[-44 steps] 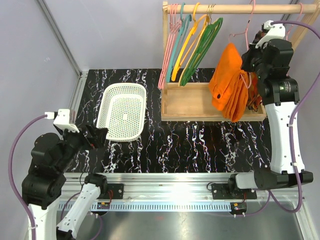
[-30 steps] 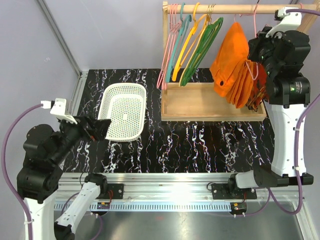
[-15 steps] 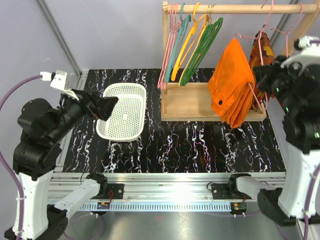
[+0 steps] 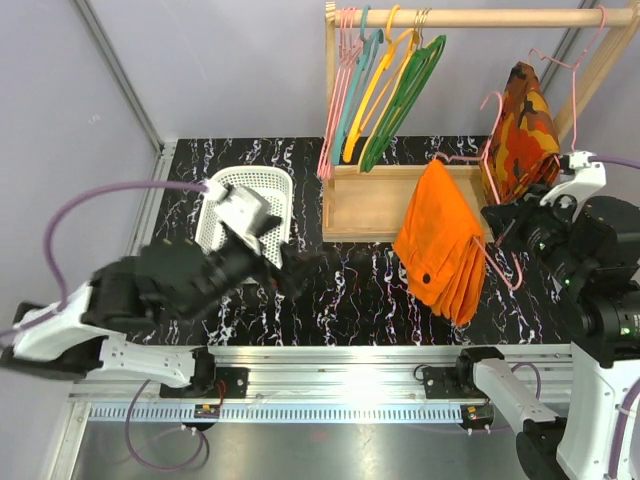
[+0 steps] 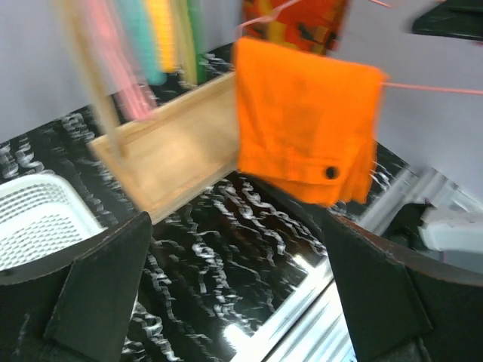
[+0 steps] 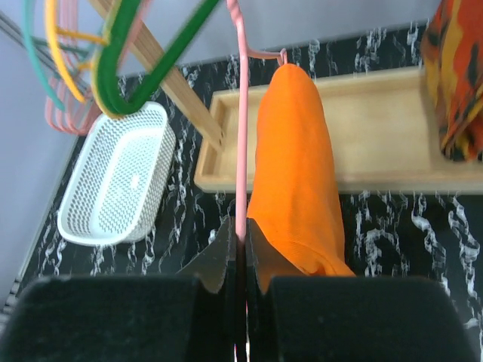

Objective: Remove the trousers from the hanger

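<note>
The orange trousers (image 4: 430, 238) hang freely in front of my left gripper's open fingers. I should keep moving in until the fingers are on both sides of the folds (image 4: 463, 280) below the hanger's wire.
The bright orange trousers (image 4: 440, 245) hang folded over the thin pink hanger (image 4: 487, 118), off the rail and above the table's right half. My right gripper (image 4: 500, 232) is shut on the hanger's wire (image 6: 241, 143), with the trousers (image 6: 290, 173) draped just left of its fingers. My left gripper (image 4: 345, 262), blurred, reaches across the table's middle, left of the trousers and apart from them. In the left wrist view its jaws stand wide open and empty (image 5: 235, 226), and the trousers (image 5: 302, 121) hang ahead.
A camouflage garment (image 4: 525, 125) hangs on the wooden rail (image 4: 470, 17) at the right. Pink, teal, yellow and green hangers (image 4: 385, 90) hang at the rail's left. Below lies a wooden tray (image 4: 365, 205). The left arm partly covers a white basket (image 4: 250, 190).
The right arm took the hanger with the trousers off the rail and brought it down and forward over the table. The left arm swung from the far left toward the middle.
</note>
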Action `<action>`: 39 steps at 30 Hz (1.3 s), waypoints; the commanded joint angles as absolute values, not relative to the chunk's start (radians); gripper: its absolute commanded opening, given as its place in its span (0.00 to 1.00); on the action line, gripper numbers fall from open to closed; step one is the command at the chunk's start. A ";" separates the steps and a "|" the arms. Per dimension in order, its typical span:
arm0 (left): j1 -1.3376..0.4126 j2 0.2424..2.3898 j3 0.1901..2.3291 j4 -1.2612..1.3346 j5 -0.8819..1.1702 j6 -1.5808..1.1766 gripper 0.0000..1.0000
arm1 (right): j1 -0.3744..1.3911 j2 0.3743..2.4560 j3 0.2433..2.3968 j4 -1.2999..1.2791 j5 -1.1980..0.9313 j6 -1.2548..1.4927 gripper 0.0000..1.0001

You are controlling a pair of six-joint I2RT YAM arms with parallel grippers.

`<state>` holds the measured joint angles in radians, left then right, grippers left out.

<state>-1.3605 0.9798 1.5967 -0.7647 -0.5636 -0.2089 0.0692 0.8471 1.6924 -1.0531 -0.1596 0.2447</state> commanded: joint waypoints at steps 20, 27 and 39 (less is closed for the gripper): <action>-1.632 1.684 1.832 -0.193 -0.830 -0.297 0.97 | 0.064 0.693 1.755 -0.927 -0.221 0.287 0.00; -1.568 1.755 1.835 -0.155 -0.793 -0.333 0.90 | 0.064 0.692 1.810 -0.925 -0.193 0.287 0.00; -1.525 1.813 1.853 -0.118 -0.747 -0.296 0.79 | 0.049 0.686 1.809 -0.914 -0.202 0.307 0.00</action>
<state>-1.5352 1.8030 1.8008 -0.1978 -0.7547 -0.2951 0.0578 0.6998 1.7580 -1.1732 -0.1944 0.2955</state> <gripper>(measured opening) 0.798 0.051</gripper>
